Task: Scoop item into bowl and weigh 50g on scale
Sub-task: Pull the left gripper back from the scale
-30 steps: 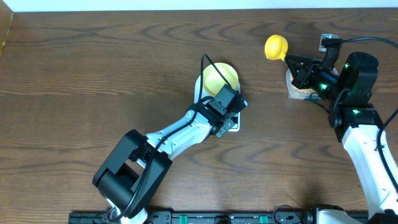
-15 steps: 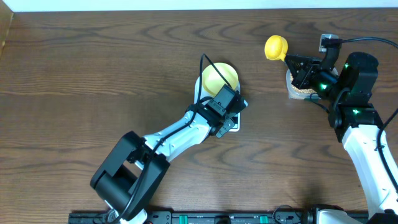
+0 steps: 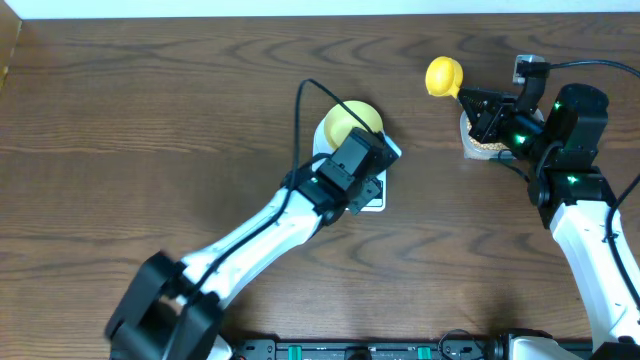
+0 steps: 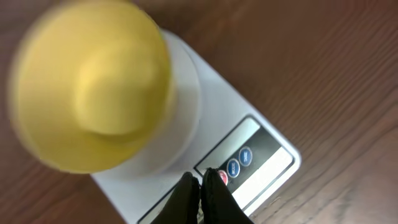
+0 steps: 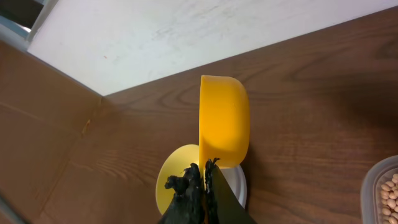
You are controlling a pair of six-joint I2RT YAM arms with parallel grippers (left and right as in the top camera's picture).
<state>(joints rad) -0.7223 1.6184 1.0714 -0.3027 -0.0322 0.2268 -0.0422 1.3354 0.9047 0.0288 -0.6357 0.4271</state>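
Note:
The empty bowl (image 3: 350, 120) is standing on the scale's plate, so my left gripper should keep moving back toward the open wood (image 3: 235, 150) until the display can be seen, and then open.
The pale-yellow bowl (image 3: 350, 121) stands on the white scale (image 3: 377, 203) at mid-table; no beans show in it. In the left wrist view the bowl (image 4: 93, 81) is blurred. My left gripper (image 4: 202, 178) is shut and empty, its tips at the scale's (image 4: 186, 81) button end, by the red button. My right gripper (image 5: 204, 169) is shut on the handle of a bright yellow scoop (image 5: 224, 121) (image 3: 443, 75), held in the air right of the scale. Tan beans (image 5: 387, 194) lie in a clear tub (image 3: 480, 146) under my right wrist.
The white wall edge (image 3: 300, 8) runs along the table's far side. A cardboard panel (image 5: 43, 130) stands at the far left. Bare wood table (image 3: 150, 120) lies left of the scale.
My left arm has swung, its elbow and base link moving toward the lower left, while its wrist stays over the scale's button end. The right arm and scoop have not moved.

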